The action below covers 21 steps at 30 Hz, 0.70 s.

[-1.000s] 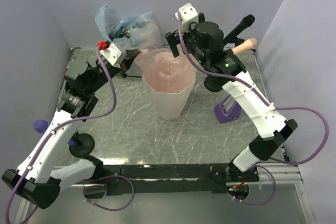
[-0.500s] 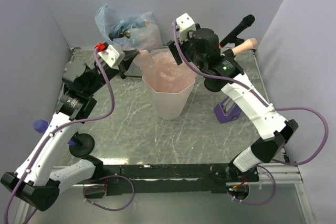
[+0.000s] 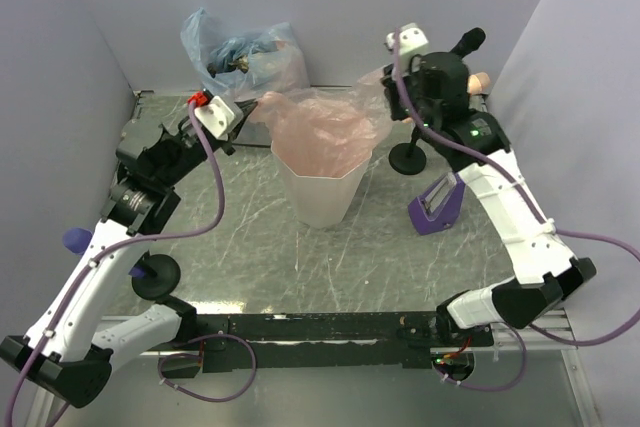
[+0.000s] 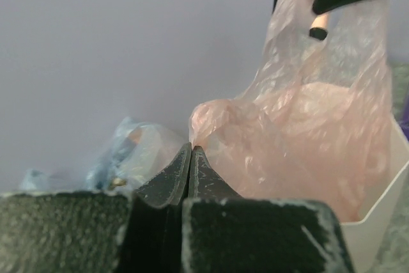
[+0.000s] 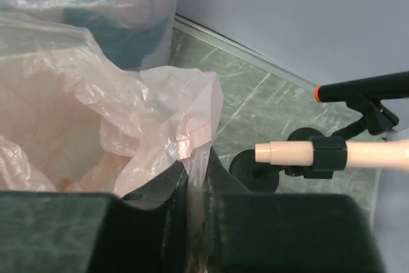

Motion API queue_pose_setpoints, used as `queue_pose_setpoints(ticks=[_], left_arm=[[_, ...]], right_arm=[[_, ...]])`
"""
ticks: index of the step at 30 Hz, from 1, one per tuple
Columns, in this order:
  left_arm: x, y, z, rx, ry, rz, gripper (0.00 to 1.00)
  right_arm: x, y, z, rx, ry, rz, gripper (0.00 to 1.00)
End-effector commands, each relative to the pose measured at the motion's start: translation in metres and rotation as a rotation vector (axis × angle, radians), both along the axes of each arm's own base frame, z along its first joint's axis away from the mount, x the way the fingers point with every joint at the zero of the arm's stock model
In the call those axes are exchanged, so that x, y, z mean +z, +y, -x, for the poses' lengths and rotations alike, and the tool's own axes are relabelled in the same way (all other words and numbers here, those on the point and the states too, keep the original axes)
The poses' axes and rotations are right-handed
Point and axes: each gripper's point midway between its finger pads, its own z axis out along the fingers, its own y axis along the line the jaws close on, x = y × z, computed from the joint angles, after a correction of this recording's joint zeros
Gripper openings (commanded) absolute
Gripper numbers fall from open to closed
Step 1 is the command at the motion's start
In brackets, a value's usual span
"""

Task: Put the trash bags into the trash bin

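My left gripper is pulling down the pink bag, which hangs into the trash bin with the bag's corner point(image 3: 270, 104) past the bin's rim point(image 3: 276, 154). It should go on pulling down briefly, then open to let go of the bag.
The white faceted trash bin point(image 3: 320, 192) stands mid-table with a pink see-through trash bag point(image 3: 325, 132) spread over its mouth. My left gripper point(image 3: 250, 104) is shut on the bag's left edge, just left of the bin's rim. In the left wrist view its jaws point(image 4: 191, 148) meet at a bunched corner of the pink bag point(image 4: 307, 139). My right gripper point(image 3: 386, 79) is shut on the bag's right edge and holds it stretched out past the bin's right rim. The right wrist view shows the film pinched between its fingers point(image 5: 197, 158), with the bag point(image 5: 128, 113) ballooning to the left.
A stuffed clear-bluish bag point(image 3: 240, 52) sits against the back wall behind the bin. A black stand point(image 3: 412, 155) with a beige-tipped rod point(image 5: 284, 153) and a purple block point(image 3: 436, 207) lie right of the bin. A black round foot point(image 3: 155, 277) sits near the left arm.
My right gripper shut on the pink bag's right edge and swung right, pulling the film out over the bin's rim. The left gripper kept its hold, shifting slightly.
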Motion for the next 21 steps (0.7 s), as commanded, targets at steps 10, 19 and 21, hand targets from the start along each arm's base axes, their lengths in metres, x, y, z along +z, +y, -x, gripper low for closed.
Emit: queue_pose_setpoints(ticks=[10, 19, 21], left_arm=[[-0.045, 0.027, 0.057, -0.061, -0.196, -0.421, 0.01], [-0.053, 0.035, 0.066, -0.059, -0.219, -0.486, 0.0], [-0.056, 0.042, 0.065, -0.021, -0.22, -0.514, 0.01]], right_arm=[[-0.007, 0.025, 0.08, 0.323, 0.098, -0.241, 0.03], [-0.008, 0.041, 0.122, 0.512, 0.125, -0.281, 0.0], [-0.007, 0.035, 0.127, 0.501, 0.104, -0.281, 0.0]])
